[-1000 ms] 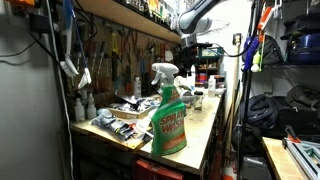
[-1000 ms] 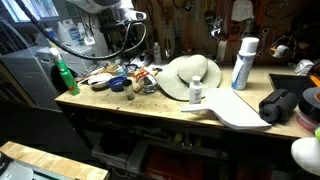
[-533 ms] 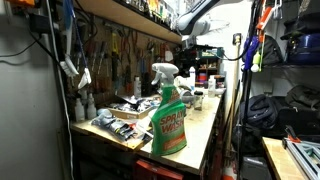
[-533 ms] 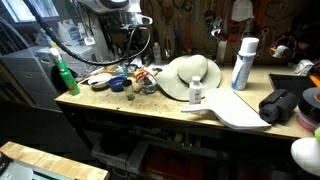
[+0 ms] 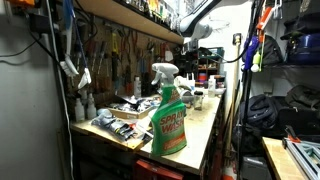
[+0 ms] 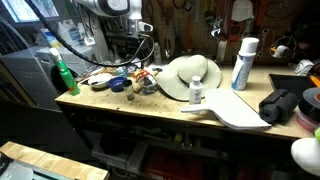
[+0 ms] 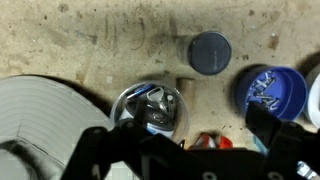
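The blue piece in the clear glass jar lies at a slant to the gripper's fingers, so the robot should turn its gripper square to the piece's sides before it reaches into the jar (image 7: pixel 150 109).
My gripper (image 7: pixel 185 142) is open and empty, with its dark fingers spread wide at the bottom of the wrist view. It hangs well above the workbench in both exterior views (image 5: pixel 196 32) (image 6: pixel 128 22). Below it, between the fingers, stands a clear glass jar (image 7: pixel 150 108) holding small metal parts. A red object (image 7: pixel 206 142) lies beside the jar. A dark blue round cap (image 7: pixel 210 52) and a blue open tub (image 7: pixel 268 92) lie further off. The brim of a white hat (image 7: pixel 40 112) is at the left.
A green spray bottle (image 5: pixel 168 115) (image 6: pixel 63 76) stands at one end of the bench. The white hat (image 6: pixel 190 74), a small white bottle (image 6: pixel 196 92), a white spray can (image 6: pixel 243 62), a white board (image 6: pixel 240 112) and a black bag (image 6: pixel 280 104) sit along the bench. Tools hang on the wall behind.
The arm has come down a little above the bench and shifted slightly sideways. The objects on the bench have not moved.
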Robot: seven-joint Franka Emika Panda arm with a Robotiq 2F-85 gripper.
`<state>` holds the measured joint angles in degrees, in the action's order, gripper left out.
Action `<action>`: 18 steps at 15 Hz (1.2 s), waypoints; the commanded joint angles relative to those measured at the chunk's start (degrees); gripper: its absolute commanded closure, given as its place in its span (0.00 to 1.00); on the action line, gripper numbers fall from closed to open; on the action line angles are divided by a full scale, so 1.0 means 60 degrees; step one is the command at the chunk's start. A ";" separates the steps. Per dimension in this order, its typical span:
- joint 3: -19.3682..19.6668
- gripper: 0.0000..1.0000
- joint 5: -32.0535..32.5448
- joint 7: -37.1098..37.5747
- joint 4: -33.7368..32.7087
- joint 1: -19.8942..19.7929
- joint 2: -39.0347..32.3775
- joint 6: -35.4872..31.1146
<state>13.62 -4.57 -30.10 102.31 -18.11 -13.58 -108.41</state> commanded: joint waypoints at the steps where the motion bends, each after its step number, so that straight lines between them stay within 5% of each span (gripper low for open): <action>1: -0.0140 0.00 0.0104 -0.2053 0.0749 -0.0353 0.0492 0.0269; 8: -0.0071 0.00 0.0506 -0.5057 0.0996 -0.0299 0.0622 0.1039; 15: -0.0103 0.00 0.0022 -0.5562 0.0701 -0.0299 0.0372 0.1140; 18: -0.0161 0.00 0.0030 -0.6229 0.1034 -0.0239 0.0406 -0.1251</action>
<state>13.14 -4.32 -63.47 106.71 -19.44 -11.43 -107.33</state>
